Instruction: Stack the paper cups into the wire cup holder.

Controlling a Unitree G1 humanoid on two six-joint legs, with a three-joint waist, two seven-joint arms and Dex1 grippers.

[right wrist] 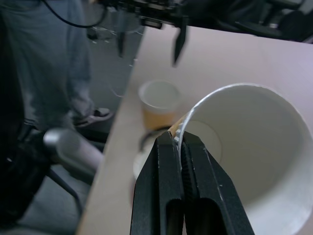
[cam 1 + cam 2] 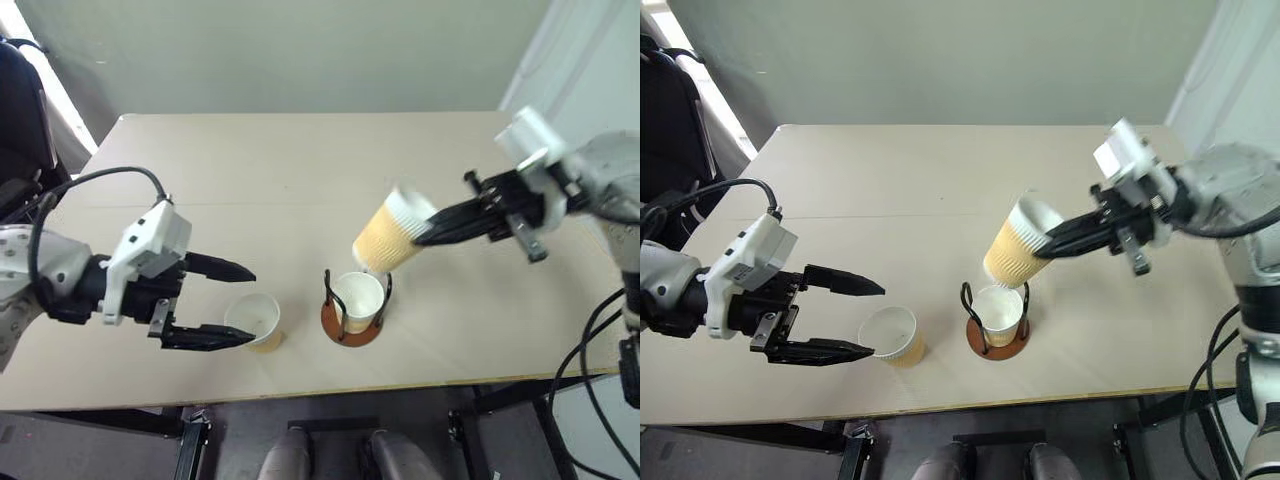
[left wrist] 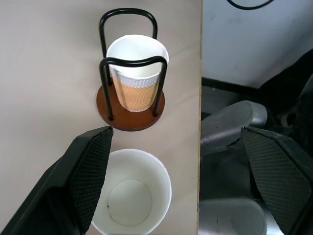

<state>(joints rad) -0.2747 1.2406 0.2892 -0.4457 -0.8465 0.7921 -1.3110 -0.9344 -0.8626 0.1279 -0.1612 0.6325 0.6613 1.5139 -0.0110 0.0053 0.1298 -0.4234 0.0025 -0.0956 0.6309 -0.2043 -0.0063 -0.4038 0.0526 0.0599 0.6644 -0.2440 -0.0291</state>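
Observation:
The held cup's narrow bottom (image 2: 1004,273) points at the empty opening of the holder's cup (image 2: 997,305), so the robot's right gripper should keep going down until that bottom goes in, then let go.
My right gripper (image 2: 422,238) is shut on the rim of a tan paper cup (image 2: 390,236). That cup hangs tilted just above the wire cup holder (image 2: 362,338), and in the right wrist view the fingers (image 1: 168,171) pinch its white rim (image 1: 195,110). A second paper cup (image 2: 358,298) stands inside the holder's black arches. A third cup (image 2: 254,320) stands upright on the table to the holder's left. My left gripper (image 2: 250,305) is open, held higher than that cup, its fingertips not touching it. The left wrist view shows that loose cup (image 3: 132,196) below the holder (image 3: 128,117).
The pale table (image 2: 280,170) is bare behind the cups. Its front edge (image 2: 300,392) runs close to the loose cup and the holder. Black cables (image 2: 600,340) hang off the right side. A person's legs (image 1: 54,58) stand beside the table.

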